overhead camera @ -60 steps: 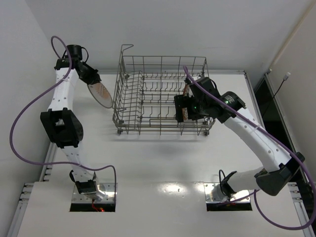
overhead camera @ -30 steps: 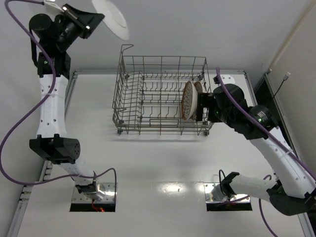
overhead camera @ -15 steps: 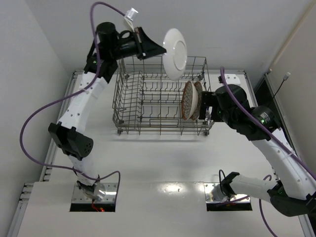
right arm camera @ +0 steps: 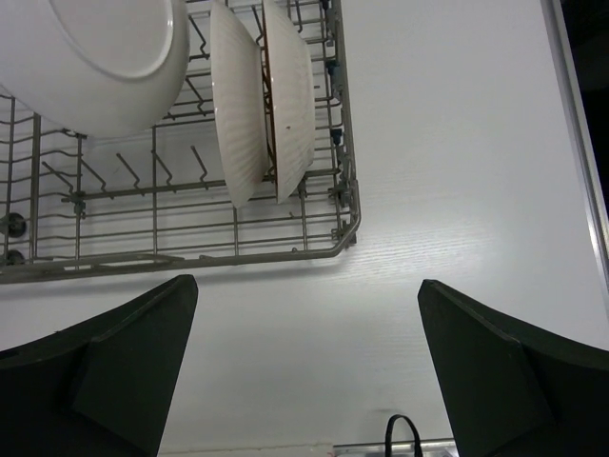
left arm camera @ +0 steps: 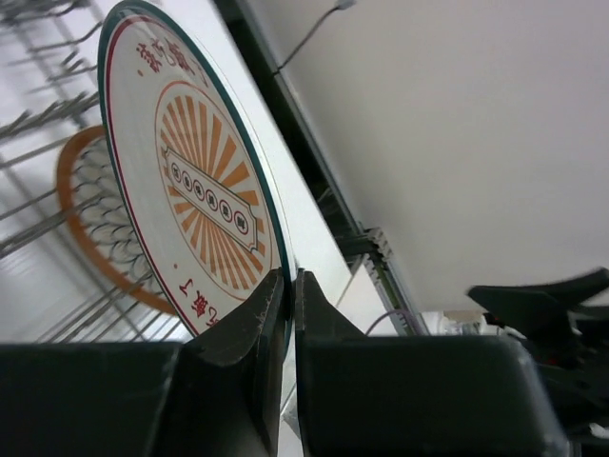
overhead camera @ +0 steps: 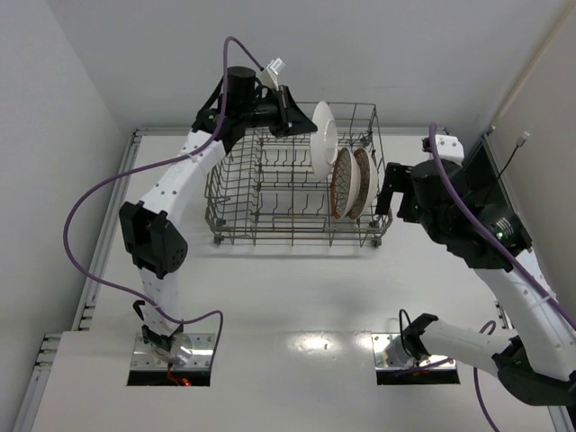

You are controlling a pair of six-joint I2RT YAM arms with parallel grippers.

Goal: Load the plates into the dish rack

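The held plate (overhead camera: 324, 141) is tilted over the rack, out of line with the plates in the rack. My left gripper should turn it upright and lower it beside them (overhead camera: 325, 196).
The grey wire dish rack (overhead camera: 288, 236) stands at the back of the table. Two plates (overhead camera: 343, 184) (overhead camera: 363, 180) stand upright among the tines at its right end. My left gripper (overhead camera: 301, 121) is shut on the rim of a third plate (overhead camera: 324, 135), held on edge just left of those two, over the rack. The left wrist view shows its orange sunburst face (left arm camera: 200, 190) pinched between the fingertips (left arm camera: 290, 276). My right gripper (overhead camera: 394, 193) hangs open and empty just outside the rack's right side. Its view shows the two racked plates (right arm camera: 238, 105) (right arm camera: 290, 95) and the held plate's white underside (right arm camera: 105, 57).
The rack's raised corner loop (overhead camera: 230, 87) is at its back left. A dark rail (overhead camera: 477, 180) runs along the table's right edge. Both arm bases (overhead camera: 171, 346) (overhead camera: 418, 351) sit at the near edge. White walls close in behind and to the left.
My left arm has swung the plate from the left up and over to the rack's right half. My right gripper has pulled back to the right, away from the racked plates.
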